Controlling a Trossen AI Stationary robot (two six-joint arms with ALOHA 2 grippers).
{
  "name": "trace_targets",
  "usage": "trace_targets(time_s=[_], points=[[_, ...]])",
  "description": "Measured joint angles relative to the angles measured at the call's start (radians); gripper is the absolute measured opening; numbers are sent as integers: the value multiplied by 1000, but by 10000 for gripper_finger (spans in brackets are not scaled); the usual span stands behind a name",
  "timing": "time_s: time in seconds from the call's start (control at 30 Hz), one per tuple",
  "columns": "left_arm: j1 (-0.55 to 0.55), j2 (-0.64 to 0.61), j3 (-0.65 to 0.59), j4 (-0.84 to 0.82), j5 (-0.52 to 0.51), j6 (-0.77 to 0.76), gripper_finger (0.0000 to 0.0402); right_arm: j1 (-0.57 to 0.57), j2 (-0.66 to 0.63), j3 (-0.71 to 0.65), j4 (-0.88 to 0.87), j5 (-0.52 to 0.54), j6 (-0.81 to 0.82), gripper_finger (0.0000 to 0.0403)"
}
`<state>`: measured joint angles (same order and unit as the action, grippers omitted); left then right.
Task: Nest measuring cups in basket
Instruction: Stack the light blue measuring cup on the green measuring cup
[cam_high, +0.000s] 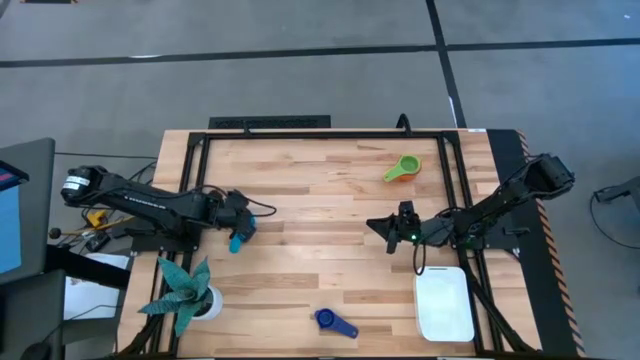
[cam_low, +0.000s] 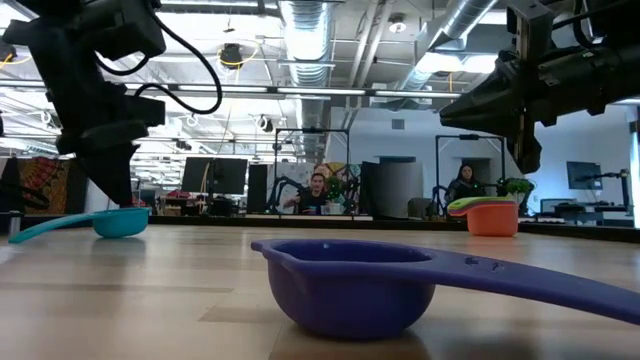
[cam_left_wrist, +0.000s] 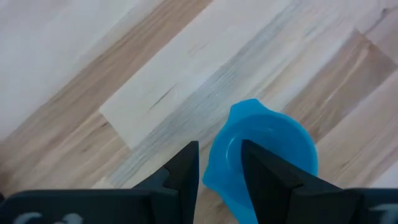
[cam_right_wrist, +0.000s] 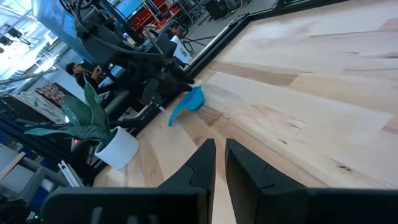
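Note:
My left gripper has one finger above the light-blue cup's bowl (cam_left_wrist: 281, 144), so I should open it, move back around the cup's handle (cam_low: 52, 227) and bring the cup toward the middle.
A light-blue measuring cup (cam_high: 236, 243) sits upright on the table near its left side; the low view shows it (cam_low: 120, 222) with its handle lying on the wood. My left gripper (cam_left_wrist: 221, 165) is open just over it, one finger above the bowl and one outside the rim. My right gripper (cam_high: 378, 225) is part open, empty and raised above the middle of the table. A green, yellow and orange nested stack (cam_high: 403, 167) stands toward the far right. A dark blue cup (cam_high: 335, 322) lies near the front edge. The white basket (cam_high: 444, 303) rests at the near right corner. My left gripper comes at the light-blue cup from above, its fingers (cam_left_wrist: 264, 174) standing either side of the bowl's wall (cam_left_wrist: 217, 162) next to the handle. I cannot tell whether they touch it. The cup sits flat on the table.
A teal spiky plant in a white pot (cam_high: 185, 295) stands at the near left corner. A black frame (cam_high: 330, 133) runs along the far edge and sides. Bare wood (cam_high: 320, 260) lies between the two arms. People sit in the room beyond the table (cam_low: 318, 195).

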<state>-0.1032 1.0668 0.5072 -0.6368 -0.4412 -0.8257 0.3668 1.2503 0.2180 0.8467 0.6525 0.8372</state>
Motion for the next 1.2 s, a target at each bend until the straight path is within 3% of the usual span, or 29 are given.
trace_targets(time_s=[0.17,0.5,0.73,1.0,1.2], points=[[0,0,0,0,11,48,102,0,0,0,0,0,-1,63],[0,0,-64,70,38,36,29,6,0,0,6,-40,-1,63],[0,0,-88,101,46,-8,3,29,0,0,6,-41,0,63],[0,0,-87,265,65,15,1,31,0,0,6,-41,0,63],[0,0,-87,271,66,13,22,31,0,0,6,-41,0,63]])
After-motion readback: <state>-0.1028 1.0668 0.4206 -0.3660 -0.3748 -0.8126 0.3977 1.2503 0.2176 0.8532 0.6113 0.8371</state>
